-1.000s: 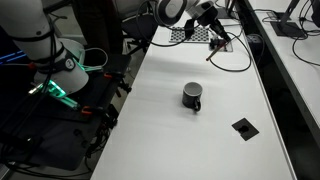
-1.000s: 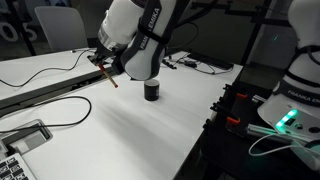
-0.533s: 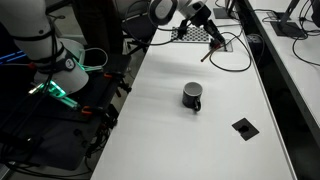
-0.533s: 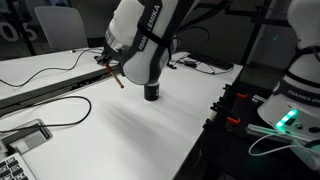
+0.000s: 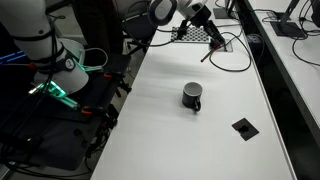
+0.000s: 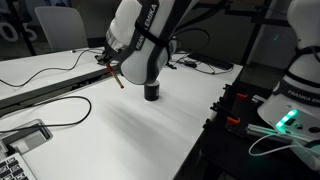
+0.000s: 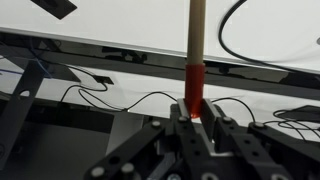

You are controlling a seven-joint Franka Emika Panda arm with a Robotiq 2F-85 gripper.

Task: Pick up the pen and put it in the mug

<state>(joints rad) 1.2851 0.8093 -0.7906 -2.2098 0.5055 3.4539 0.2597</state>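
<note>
The pen's loose end is hanging at a slant and wide of the mug, so the robot's gripper should swing back and bring that end over the mug's opening before going down.
My gripper is shut on the pen, clamping its reddish end, with the brownish-orange body sticking out beyond the fingertips. In both exterior views the gripper holds the pen tilted in the air over the far part of the white table. The pen also shows in an exterior view, beside the arm. The dark mug stands upright near the table's middle, well short of the gripper. In an exterior view the mug sits under the arm, partly hidden.
A flat black square plate lies near the table's right edge. A black cable loops on the table near the gripper. A checkerboard lies at the far end. A second robot base with green lights stands beside the table.
From one second ago to half a second ago the gripper shifted slightly with the pen in it. Since then the arm has moved only slightly.
</note>
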